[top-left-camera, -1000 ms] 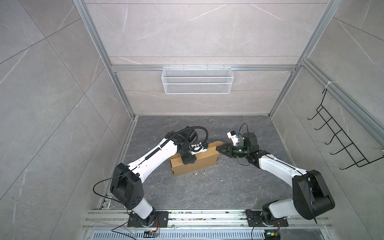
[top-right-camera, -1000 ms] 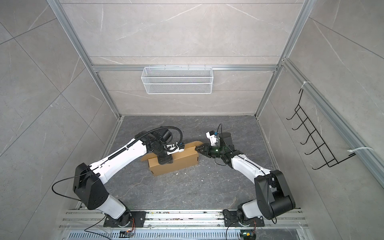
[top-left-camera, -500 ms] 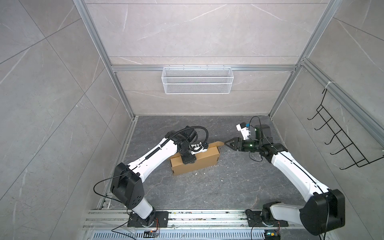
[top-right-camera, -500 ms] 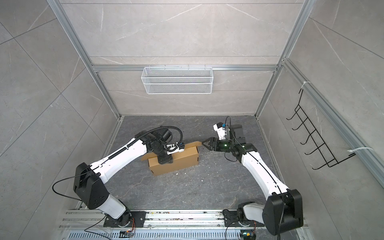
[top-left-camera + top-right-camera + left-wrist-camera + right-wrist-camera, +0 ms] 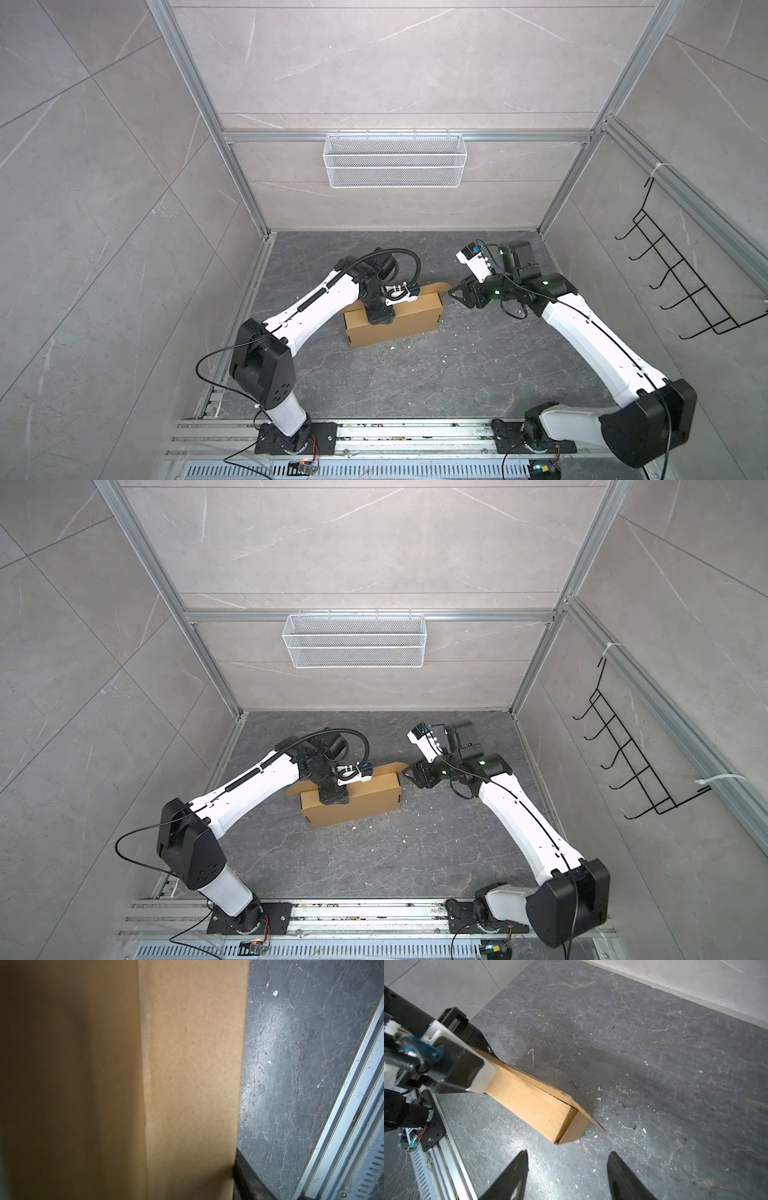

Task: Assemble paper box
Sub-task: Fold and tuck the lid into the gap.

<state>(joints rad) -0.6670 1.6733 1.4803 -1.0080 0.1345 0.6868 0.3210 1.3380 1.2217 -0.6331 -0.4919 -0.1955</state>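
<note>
Next, I pinch the loose flap with my right gripper and fold it in against the box's end face, because the flap sticks out past the end of the box.
The brown paper box stands on its long edge on the dark floor in both top views. My left gripper comes down over its top near the left half and is shut across its thickness. Cardboard fills the left wrist view, with one black finger on the outer face. A loose flap sticks out at the box's right end. My right gripper hovers just off that end, open and holding nothing.
A white wire mesh basket hangs on the back wall. A black hook rack hangs on the right wall. The aluminium base rail runs along the front. White crumbs dot the floor around the box.
My right gripper has opened, let go of the flap at the box's right end and drawn back a little, its arm lifting. The left arm and the box have shifted slightly to the right and back.
</note>
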